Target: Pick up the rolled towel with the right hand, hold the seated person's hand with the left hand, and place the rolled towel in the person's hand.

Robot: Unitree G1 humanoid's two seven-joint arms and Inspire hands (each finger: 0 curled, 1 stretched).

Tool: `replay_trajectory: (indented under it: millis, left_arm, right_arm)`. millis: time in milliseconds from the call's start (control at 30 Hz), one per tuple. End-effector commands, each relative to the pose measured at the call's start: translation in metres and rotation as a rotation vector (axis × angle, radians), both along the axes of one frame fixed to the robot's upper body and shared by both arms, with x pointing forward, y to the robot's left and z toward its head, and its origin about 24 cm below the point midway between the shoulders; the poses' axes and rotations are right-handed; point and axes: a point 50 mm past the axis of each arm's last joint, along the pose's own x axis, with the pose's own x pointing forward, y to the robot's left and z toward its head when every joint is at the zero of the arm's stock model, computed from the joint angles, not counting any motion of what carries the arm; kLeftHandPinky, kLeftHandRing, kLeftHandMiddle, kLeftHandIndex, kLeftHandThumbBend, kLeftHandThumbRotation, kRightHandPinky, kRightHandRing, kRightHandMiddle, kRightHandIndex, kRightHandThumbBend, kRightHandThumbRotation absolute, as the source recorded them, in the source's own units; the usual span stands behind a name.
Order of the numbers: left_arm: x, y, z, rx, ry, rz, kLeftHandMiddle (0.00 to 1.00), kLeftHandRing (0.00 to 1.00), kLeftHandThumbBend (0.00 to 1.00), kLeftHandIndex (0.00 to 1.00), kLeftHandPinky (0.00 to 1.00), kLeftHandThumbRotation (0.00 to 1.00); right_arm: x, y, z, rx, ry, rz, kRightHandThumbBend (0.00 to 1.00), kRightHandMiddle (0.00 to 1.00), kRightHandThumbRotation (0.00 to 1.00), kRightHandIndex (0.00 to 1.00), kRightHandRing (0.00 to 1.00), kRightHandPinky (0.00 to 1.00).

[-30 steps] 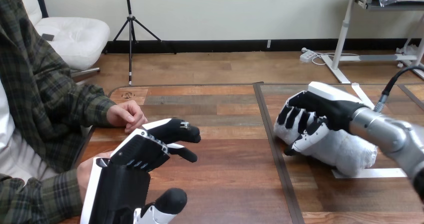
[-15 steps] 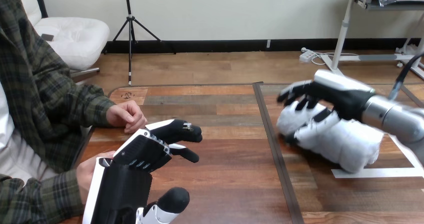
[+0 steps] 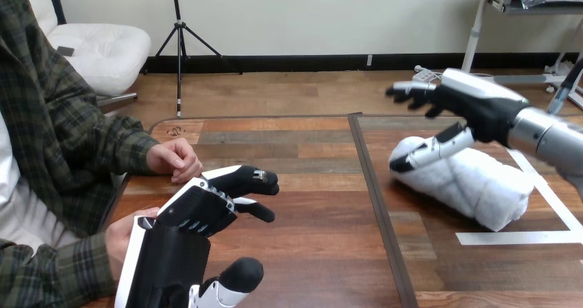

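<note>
I expect the rolled white towel [image 3: 462,185] to stay rolled and fairly straight when I lift it, because its thick body [image 3: 483,192] is snugly wound to the towel's rounded ends.
The rolled white towel [image 3: 467,184] lies on the table's right half. My right hand [image 3: 474,105] hovers over its far left end, open, with the fingers stretched leftward above the roll and the thumb hanging down in front of the towel's end. At the lower left my left hand [image 3: 199,212] is raised over the table, open and holding nothing. One of the person's hands [image 3: 121,238] sits beside and partly behind its back shell. The person's other hand [image 3: 175,159] rests loosely closed at the table's left edge, apart from my left hand.
White tape strips [image 3: 509,238] mark the table around the towel at the right. A dark seam [image 3: 375,184] runs front to back between the table's two halves. The person's plaid sleeve [image 3: 82,150] fills the left side.
My right hand has uncurled from the towel and risen above it. The towel stays on the table, shifted a little to the far right. My left hand has barely moved.
</note>
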Motion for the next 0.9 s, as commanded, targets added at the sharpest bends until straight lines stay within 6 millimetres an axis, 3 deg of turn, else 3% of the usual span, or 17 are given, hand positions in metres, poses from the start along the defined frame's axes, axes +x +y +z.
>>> replay_trajectory:
  millis: [0,400,867]
  left_arm:
    - [0.015,-0.007,0.013,-0.043,-0.085,-0.004,0.68,0.67,0.90,0.65,0.53,0.58]
    - [0.018,-0.009,0.013,-0.064,-0.081,-0.022,0.67,0.66,0.91,0.64,0.54,0.54]
    - [0.022,-0.011,0.013,-0.064,-0.089,-0.029,0.66,0.65,0.93,0.64,0.54,0.53]
  right_arm:
    - [-0.003,-0.002,0.059,0.039,-0.162,0.002,1.00,0.95,0.39,0.96,0.94,0.85]
    - [-0.006,-0.004,0.078,0.004,-0.180,-0.038,1.00,0.96,0.43,0.98,0.98,0.87]
    - [0.008,-0.016,0.079,-0.025,-0.135,-0.150,1.00,1.00,0.45,0.99,1.00,0.90]
